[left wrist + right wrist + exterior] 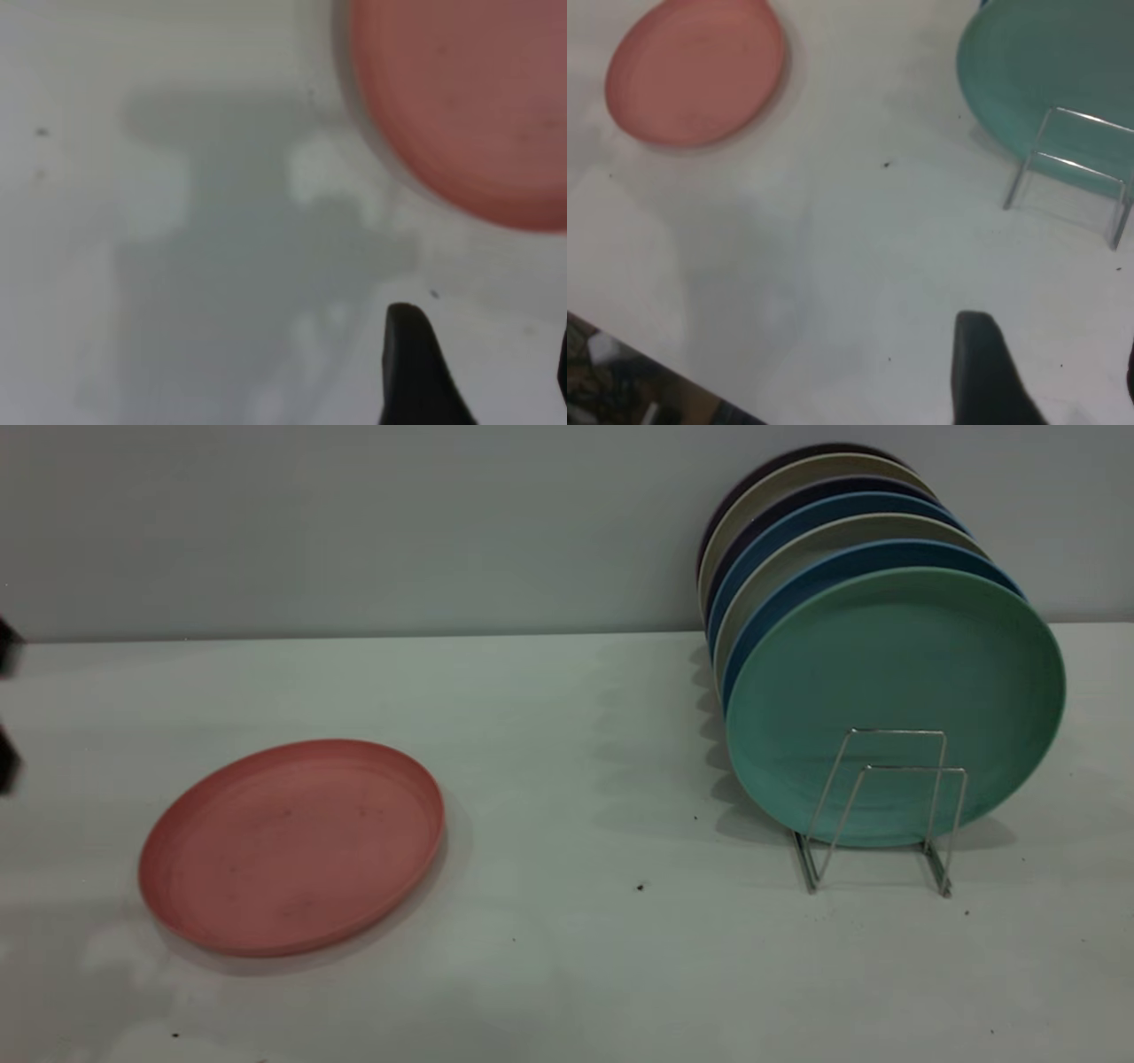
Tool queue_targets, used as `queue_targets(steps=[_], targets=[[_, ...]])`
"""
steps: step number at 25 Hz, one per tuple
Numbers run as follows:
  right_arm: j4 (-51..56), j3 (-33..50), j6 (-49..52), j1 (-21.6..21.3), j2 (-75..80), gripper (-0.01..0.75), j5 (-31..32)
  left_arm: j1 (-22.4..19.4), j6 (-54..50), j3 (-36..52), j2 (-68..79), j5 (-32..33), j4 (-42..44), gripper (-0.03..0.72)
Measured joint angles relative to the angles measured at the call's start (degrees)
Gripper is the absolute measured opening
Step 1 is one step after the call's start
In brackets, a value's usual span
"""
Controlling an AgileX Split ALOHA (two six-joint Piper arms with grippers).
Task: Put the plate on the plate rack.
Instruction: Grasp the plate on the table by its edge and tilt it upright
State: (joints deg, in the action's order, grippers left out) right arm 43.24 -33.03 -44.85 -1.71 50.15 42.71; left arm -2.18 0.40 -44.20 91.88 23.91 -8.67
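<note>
The salmon-pink plate (292,847) is lying flat, far from the rack. My left gripper should pick it up by the plate's rim (156,852) and hand it to my right gripper.
The salmon-pink plate (292,846) lies flat on the white table at the front left, also in the wrist views as the plate (469,106) and the plate (695,71). The wire plate rack (886,806) stands at the right, its two front loops bare; the rack (1072,168) shows too. My left gripper (487,363) hovers open beside the plate's rim, apart from it, holding nothing. Its dark fingertips (7,766) peek in at the exterior view's far left edge. My right gripper (1056,372) is open over bare table, near the rack, out of the exterior view.
A teal-green plate (895,704) stands upright at the rack's front, with several blue and beige plates (824,522) behind it, close to the grey back wall. The table's front edge (664,354) shows in the right wrist view, with clutter below it.
</note>
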Motion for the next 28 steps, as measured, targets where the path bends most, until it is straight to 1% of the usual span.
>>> queue_targets(steps=[3,6,9,12,14,20,22,28], targets=[[0.3,0.0,-0.8,0.0,0.4,0.403,-0.3,-2.0,9.3,-5.9,12.5,-0.1,-9.0,0.419],[0.4,0.0,-1.2,0.0,0.6,0.403,-0.6,-2.3,18.2,-11.3,21.8,0.6,-17.8,0.419],[0.4,0.0,-1.2,0.0,0.6,0.403,-0.6,-2.3,21.5,-14.0,26.0,-0.5,-22.4,0.419],[0.4,0.0,-1.4,0.0,0.6,0.403,-0.6,-2.3,21.3,-15.3,26.2,-1.6,-23.0,0.419],[0.5,0.0,-1.4,0.0,0.6,0.403,-0.9,-3.1,20.0,-15.5,26.1,-1.7,-22.6,0.419],[0.6,0.0,-1.4,0.0,0.6,0.403,-1.2,-8.3,17.3,-15.5,26.1,-1.6,-20.5,0.419],[0.6,0.0,-1.4,0.0,0.6,0.403,-1.2,-9.2,17.6,-15.5,26.1,-1.7,-20.4,0.419],[0.6,0.0,-1.4,0.0,0.6,0.403,-1.4,-7.9,20.3,-15.5,27.3,-2.9,-22.7,0.419]])
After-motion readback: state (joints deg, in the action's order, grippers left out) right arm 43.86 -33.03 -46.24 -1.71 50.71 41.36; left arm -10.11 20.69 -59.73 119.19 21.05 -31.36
